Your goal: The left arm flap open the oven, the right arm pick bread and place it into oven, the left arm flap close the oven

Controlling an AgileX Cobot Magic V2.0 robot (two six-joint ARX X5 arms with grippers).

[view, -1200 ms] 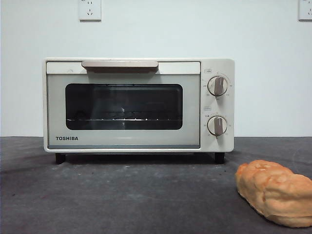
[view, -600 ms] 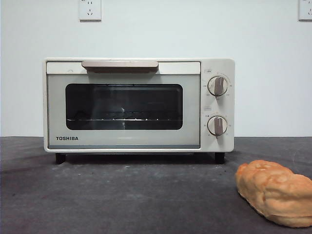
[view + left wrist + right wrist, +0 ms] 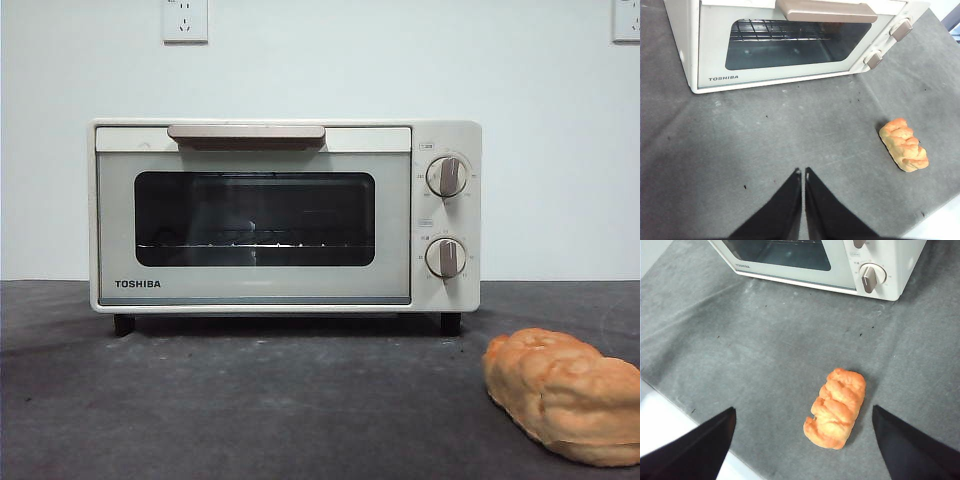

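Observation:
The beige handle (image 3: 247, 137) is at the top, so the dark glass door (image 3: 255, 219) will swing down and lie flat when the robot opens it.
The cream-white TOSHIBA oven (image 3: 285, 215) stands at the back of the grey mat with its dark glass door shut and its beige handle (image 3: 246, 133) at the top; it also shows in the left wrist view (image 3: 785, 42) and the right wrist view (image 3: 840, 260). The golden-orange bread (image 3: 565, 395) lies on the mat in front of the oven's right side, also in the left wrist view (image 3: 903, 145) and the right wrist view (image 3: 836, 407). My left gripper (image 3: 801, 172) is shut and empty, high above the mat before the oven. My right gripper (image 3: 805, 430) is open, above the bread.
Two round knobs (image 3: 446, 176) sit on the oven's right panel. Wall sockets (image 3: 184, 20) are on the white wall behind. The grey mat (image 3: 250, 400) ends at a white table edge (image 3: 660, 415) near the bread.

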